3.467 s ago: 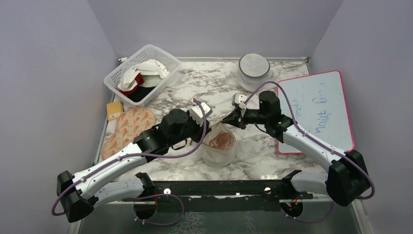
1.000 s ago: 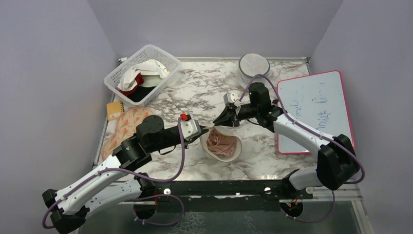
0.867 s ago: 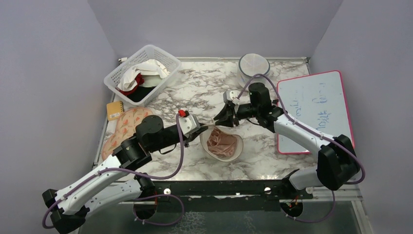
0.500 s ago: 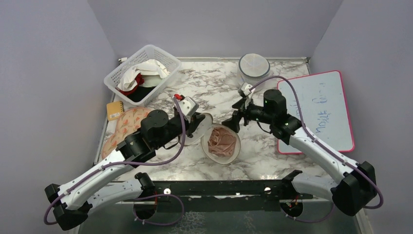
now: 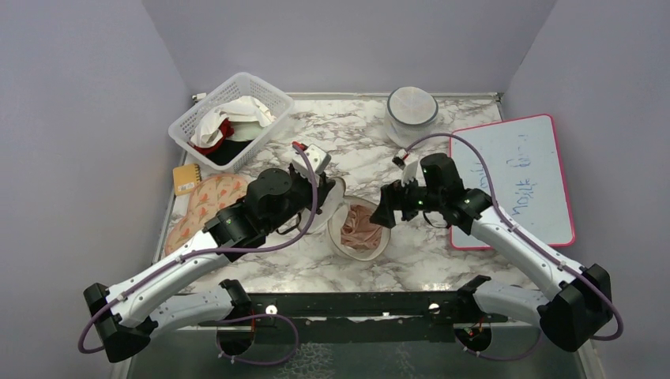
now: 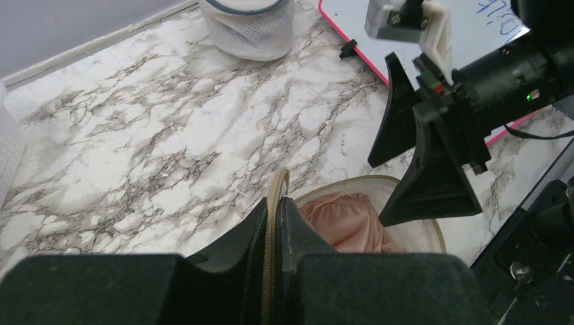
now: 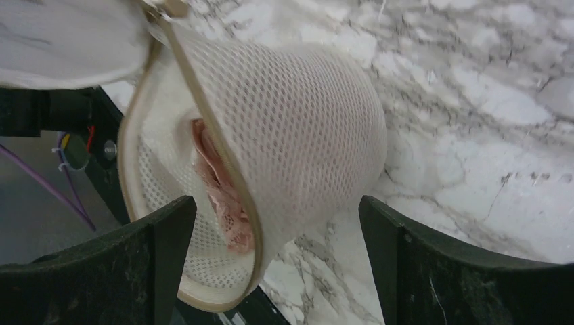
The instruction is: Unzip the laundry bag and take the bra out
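My right gripper should hold the bag's rim still, since it straddles that rim, while my left gripper lets go of the bag's lid flap and takes the bra.
The laundry bag, a cream mesh pod, lies unzipped near the table's front with its mouth upward. The pale pink bra is bunched inside it. My left gripper is shut on the bag's beige zip edge, holding the lid flap up on the left. In the left wrist view the bra shows just right of my fingers. My right gripper hangs open over the bag's right rim. In the right wrist view its gripper straddles the mesh wall, and the bra shows inside.
A white basket of white, red and black clothes stands at the back left. A greyish-white pod sits at the back. A pink-rimmed whiteboard lies on the right. Patterned pads and a yellow card lie on the left.
My right gripper has opened, letting go at the bag's far rim, and moved right and nearer. My left gripper swung the lid flap left and away, exposing the bra.
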{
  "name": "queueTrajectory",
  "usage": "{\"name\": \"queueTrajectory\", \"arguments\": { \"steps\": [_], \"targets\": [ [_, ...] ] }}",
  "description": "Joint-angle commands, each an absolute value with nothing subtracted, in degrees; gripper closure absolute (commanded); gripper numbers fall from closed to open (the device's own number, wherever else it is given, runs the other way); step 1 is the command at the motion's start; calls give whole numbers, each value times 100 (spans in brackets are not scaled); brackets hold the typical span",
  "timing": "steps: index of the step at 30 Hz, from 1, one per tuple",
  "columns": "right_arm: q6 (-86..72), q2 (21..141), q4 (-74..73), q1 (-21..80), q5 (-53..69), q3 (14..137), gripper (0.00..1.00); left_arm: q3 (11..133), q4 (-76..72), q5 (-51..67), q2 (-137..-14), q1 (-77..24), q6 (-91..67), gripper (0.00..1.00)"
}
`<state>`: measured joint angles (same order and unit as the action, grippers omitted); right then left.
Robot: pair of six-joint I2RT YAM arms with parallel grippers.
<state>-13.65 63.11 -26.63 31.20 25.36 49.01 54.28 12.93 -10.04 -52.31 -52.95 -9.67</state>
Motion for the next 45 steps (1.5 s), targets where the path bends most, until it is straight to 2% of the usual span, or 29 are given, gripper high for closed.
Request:
{"name": "queueTrajectory", "arguments": {
  "steps": [1, 5, 9, 15, 17, 19, 23, 28, 33, 40, 45],
  "targets": [
    [-1777, 6418, -3163, 3137, 2223, 4668, 13, 5747, 1341, -1204, -5373, -5296, -1072, 100],
    [-1935, 6150, -3065, 3138, 2291, 4488, 22, 5870, 1654, -1441, -5572, -5264, -1091, 100],
    [-2263, 6173, -2769, 3132, 2436, 4179, 37, 5994, 1815, -1521, -5693, -5145, -1194, 100],
    [-2541, 5955, -2535, 3138, 2585, 3769, 45, 5990, 1902, -1311, -5867, -4758, -1279, 100],
    [-2602, 5903, -2538, 3137, 2531, 3690, 57, 5950, 1950, -1154, -5972, -4536, -1283, 100],
    [-2684, 5886, -2501, 3137, 2511, 3586, 65, 5826, 1934, -1073, -6073, -4277, -1279, 100],
    [-2807, 5867, -2333, 3134, 2474, 3416, 67, 5611, 1821, -942, -6439, -3815, -924, 92],
    [-2865, 5833, -2217, 3133, 2551, 3378, 67, 6297, 2791, -1279, -7138, -3685, -731, 68],
    [-2853, 5819, -2154, 3138, 2602, 3373, 67, 6422, 2837, -598, -6626, -3683, -1084, 44],
    [-2825, 5912, -1960, 3135, 2678, 3339, 69, 5609, 1524, 1784, -5954, -3816, -1070, 43],
    [-2813, 5902, -1992, 3138, 2704, 3397, 69, 5015, 755, 2025, -5789, -4753, -247, 46]
  ]
}}
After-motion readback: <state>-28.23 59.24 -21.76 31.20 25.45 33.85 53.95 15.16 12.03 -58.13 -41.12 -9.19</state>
